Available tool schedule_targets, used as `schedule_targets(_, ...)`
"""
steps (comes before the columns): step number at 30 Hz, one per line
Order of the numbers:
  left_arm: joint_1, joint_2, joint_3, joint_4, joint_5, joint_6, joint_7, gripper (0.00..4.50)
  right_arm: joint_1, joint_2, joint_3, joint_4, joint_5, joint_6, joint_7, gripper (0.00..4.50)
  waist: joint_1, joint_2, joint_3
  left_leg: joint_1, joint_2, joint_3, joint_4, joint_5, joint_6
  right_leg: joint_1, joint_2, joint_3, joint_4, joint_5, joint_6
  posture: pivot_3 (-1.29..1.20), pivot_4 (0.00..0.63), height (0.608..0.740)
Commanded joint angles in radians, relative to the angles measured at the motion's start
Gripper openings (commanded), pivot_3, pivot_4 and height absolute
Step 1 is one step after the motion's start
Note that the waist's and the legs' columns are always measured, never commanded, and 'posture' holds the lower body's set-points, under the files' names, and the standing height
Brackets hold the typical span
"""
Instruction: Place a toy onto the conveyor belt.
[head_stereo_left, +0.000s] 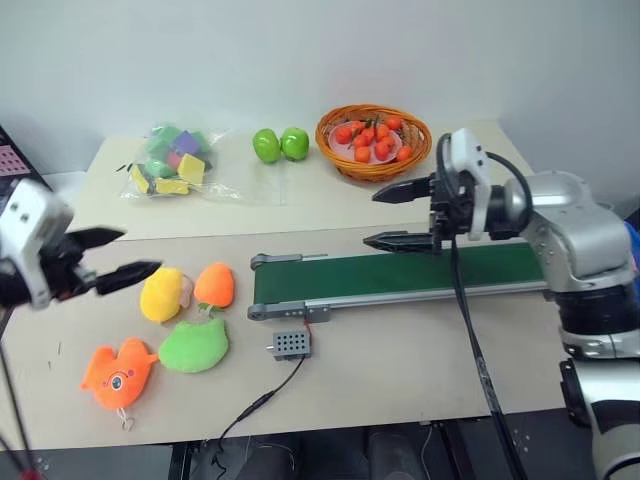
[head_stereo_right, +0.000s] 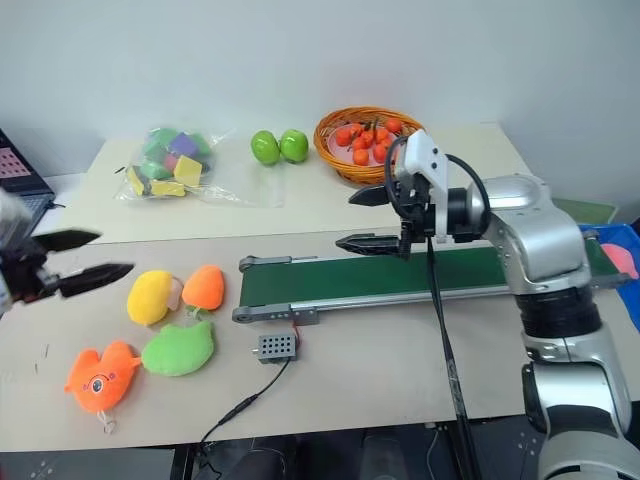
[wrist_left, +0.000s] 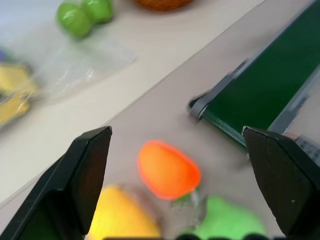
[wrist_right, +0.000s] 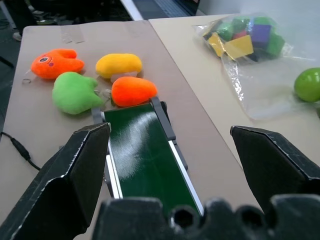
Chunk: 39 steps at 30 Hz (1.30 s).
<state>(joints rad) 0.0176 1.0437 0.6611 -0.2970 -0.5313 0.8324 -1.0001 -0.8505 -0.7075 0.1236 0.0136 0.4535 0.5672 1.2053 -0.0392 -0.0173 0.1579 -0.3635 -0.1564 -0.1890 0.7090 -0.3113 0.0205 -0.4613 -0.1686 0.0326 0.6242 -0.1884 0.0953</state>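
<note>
My left gripper is open and the orange fish's side (head_stereo_left: 91, 378) away from the green plush is free, so it should keep moving toward the orange fish's body (head_stereo_left: 122, 370) and close there.
The toy, an orange fish plush (head_stereo_left: 118, 372) with a round eye, lies near the front left of the table, and also shows in the right wrist view (wrist_right: 56, 62). The conveyor belt (head_stereo_left: 400, 275), dark green in a grey frame, runs across the table's middle to the right. My left gripper (head_stereo_left: 140, 252) hovers open and empty at the left, beyond the fish and beside the yellow plush. My right gripper (head_stereo_left: 370, 218) is open and empty, pointing left above the belt's left half.
A yellow plush (head_stereo_left: 162, 293), a small orange plush with a green leaf (head_stereo_left: 214, 285) and a green plush (head_stereo_left: 194, 346) lie between the fish and the belt's left end. A grey box (head_stereo_left: 290, 345) with a cable sits before the belt. A fruit basket (head_stereo_left: 350, 168), two green apples (head_stereo_left: 280, 144) and a bag of blocks (head_stereo_left: 170, 160) stand at the back.
</note>
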Motion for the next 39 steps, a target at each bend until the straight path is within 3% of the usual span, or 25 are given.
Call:
schedule_targets(1, 0.158, -0.035, 0.133, -0.06, 0.062, -0.077, -0.027, 4.46, -0.054, 0.025, 0.005, 0.039, -0.015, -0.059, 0.038, 4.5, 0.0, 0.0, 0.0, 0.0, 0.001, 0.0, 0.0, 0.0, -0.001, 0.0, 0.001, 0.0, 0.0, 0.0, 0.0, 0.0, 0.15, 0.74)
schedule_targets(8, 0.41, -0.149, 0.284, -0.091, 0.109, -0.14, -0.025, 4.46, -0.111, 0.066, 0.03, 0.134, -0.06, -0.116, 0.09, 4.5, 0.004, 0.001, 0.0, 0.002, 0.011, 0.005, 0.0, -0.006, -0.002, 0.0, 0.009, 0.0, -0.003, 0.002, -0.004, 0.0, 0.15, 0.74)
schedule_targets(15, 0.519, -0.253, 0.251, -0.068, 0.153, -0.239, 0.014, 4.46, -0.144, 0.082, 0.035, 0.173, -0.079, -0.132, 0.124, 4.5, 0.009, 0.001, 0.0, 0.01, 0.021, 0.015, -0.001, -0.011, -0.004, 0.003, 0.017, 0.001, -0.012, 0.005, -0.011, 0.0, 0.15, 0.74)
schedule_targets(19, 0.519, -0.302, 0.18, 0.022, 0.192, -0.313, 0.052, 4.46, -0.148, 0.083, 0.025, 0.149, -0.044, -0.096, 0.157, 4.5, 0.013, 0.001, 0.0, 0.011, 0.029, 0.021, -0.001, -0.014, -0.005, 0.002, 0.022, 0.001, -0.013, 0.008, -0.014, 0.0, 0.15, 0.74)
schedule_targets(28, 0.43, -0.316, 0.016, 0.281, 0.271, -0.466, 0.116, 4.46, -0.105, 0.073, 0.037, 0.035, 0.032, -0.009, 0.241, 4.5, 0.017, 0.001, 0.0, 0.013, 0.032, 0.028, -0.002, -0.016, -0.005, 0.0, 0.024, 0.0, -0.013, 0.01, -0.016, 0.0, 0.15, 0.74)
schedule_targets(39, 0.401, -0.334, -0.106, 0.361, 0.277, -0.518, 0.126, 4.46, -0.104, 0.064, 0.02, 0.011, 0.011, -0.003, 0.202, 4.5, 0.022, 0.001, 0.0, 0.016, 0.032, 0.031, -0.002, -0.016, -0.004, 0.0, 0.023, 0.0, -0.012, 0.01, -0.016, 0.0, 0.15, 0.74)
